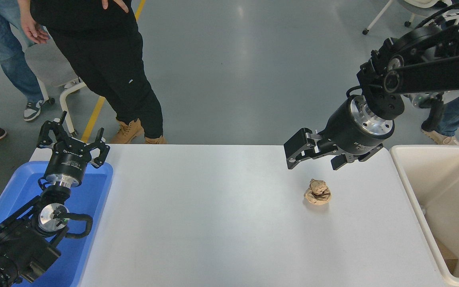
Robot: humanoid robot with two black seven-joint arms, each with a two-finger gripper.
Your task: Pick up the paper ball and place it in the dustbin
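Note:
My gripper is about to lift and carry the paper ball [317,192], which will stay scrunched in one wad because its creased folds [318,187] are tucked in all round.
The paper ball [317,192], a small crumpled tan-brown wad, lies on the white table [213,215] right of its middle. My right gripper [313,156] hangs open and empty just above and behind the ball, fingers pointing down-left, not touching it. The dustbin [410,187], a large cream-white bin with a thick rim, stands at the table's right edge; a bit of brown material lies at its bottom. My left gripper [72,138] is parked open at the lower left over the blue tray.
A shallow blue tray [94,199] sits at the table's left end under the left arm. People stand beyond the far edge at the upper left, and another person's legs show at the right behind the arm. A wheeled chair stands at the upper left.

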